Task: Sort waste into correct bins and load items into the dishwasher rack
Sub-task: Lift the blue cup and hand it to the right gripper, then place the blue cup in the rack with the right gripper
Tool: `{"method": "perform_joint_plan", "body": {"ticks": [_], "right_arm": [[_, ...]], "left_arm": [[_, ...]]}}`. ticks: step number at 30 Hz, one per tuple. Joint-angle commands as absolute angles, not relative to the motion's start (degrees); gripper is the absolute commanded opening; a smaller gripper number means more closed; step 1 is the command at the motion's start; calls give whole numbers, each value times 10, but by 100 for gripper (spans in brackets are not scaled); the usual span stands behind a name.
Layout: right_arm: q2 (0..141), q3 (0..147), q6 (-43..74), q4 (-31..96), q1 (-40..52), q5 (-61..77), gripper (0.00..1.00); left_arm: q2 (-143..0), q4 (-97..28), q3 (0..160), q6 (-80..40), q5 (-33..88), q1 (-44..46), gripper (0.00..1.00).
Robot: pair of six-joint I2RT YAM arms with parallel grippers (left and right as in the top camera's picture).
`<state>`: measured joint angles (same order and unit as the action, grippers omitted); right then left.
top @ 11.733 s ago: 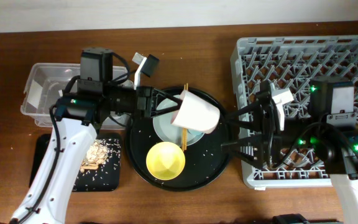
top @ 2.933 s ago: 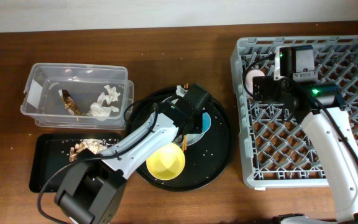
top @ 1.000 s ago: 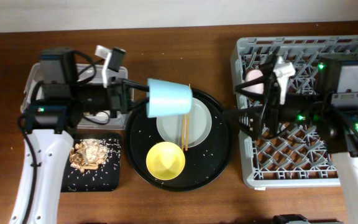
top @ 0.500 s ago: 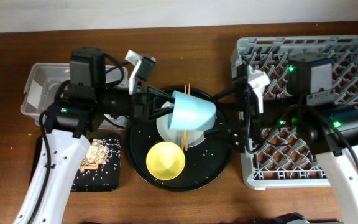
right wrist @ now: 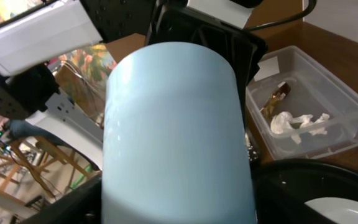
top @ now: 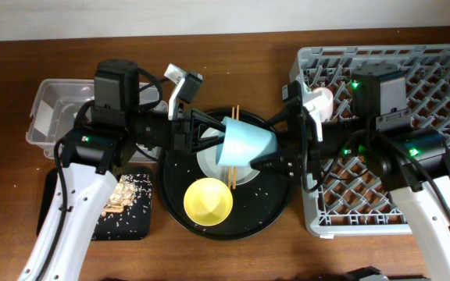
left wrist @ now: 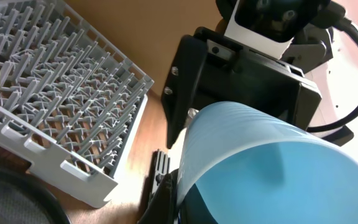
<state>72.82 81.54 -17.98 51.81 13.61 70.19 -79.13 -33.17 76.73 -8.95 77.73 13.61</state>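
Note:
My left gripper is holding the blue cup's rim (top: 225,140), and the cup has to go down into the rack. So my right gripper should grab the cup's base (top: 269,146) before my left gripper opens.
The blue cup (top: 247,144) hangs on its side above the round black tray, between both arms. My left gripper (top: 209,140) is shut on its rim. It fills the lower right of the left wrist view (left wrist: 272,162). My right gripper (top: 268,145) is open, with a finger on each side of the cup's base (right wrist: 176,124). The pink cup (top: 321,101) sits in the grey dishwasher rack (top: 444,70). The yellow bowl (top: 208,200), the pale plate (top: 208,160) and the chopsticks (top: 234,117) lie on the round tray.
The round black tray (top: 276,203) lies beside the rack. The clear tub (top: 53,109) at the left holds white tissue (right wrist: 291,121) and a brown wrapper (right wrist: 275,99). The shallow black tray (top: 131,222) holds tan food scraps (top: 119,195).
My left arm has carried the blue cup to the right, over the plate. My right gripper has moved left from the rack, and its fingers now sit around the cup's base.

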Motion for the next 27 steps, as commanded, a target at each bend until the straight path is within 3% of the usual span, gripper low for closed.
{"method": "perform_joint_plan", "body": {"ticks": [1, 7, 18, 21, 27], "right_arm": [[729, 816, -180, 516, 142, 712, 69], [729, 816, -180, 517, 142, 667, 65], [729, 816, -180, 537, 142, 574, 57], [729, 816, -179, 562, 142, 500, 57], [729, 816, -110, 595, 142, 281, 54]], "left_arm": [[-790, -331, 777, -81, 768, 137, 2], [-790, -331, 777, -80, 742, 137, 28], [-790, -389, 777, -80, 504, 117, 32], [-790, -422, 777, -81, 410, 114, 41], [-790, -491, 777, -80, 321, 114, 41]]}}
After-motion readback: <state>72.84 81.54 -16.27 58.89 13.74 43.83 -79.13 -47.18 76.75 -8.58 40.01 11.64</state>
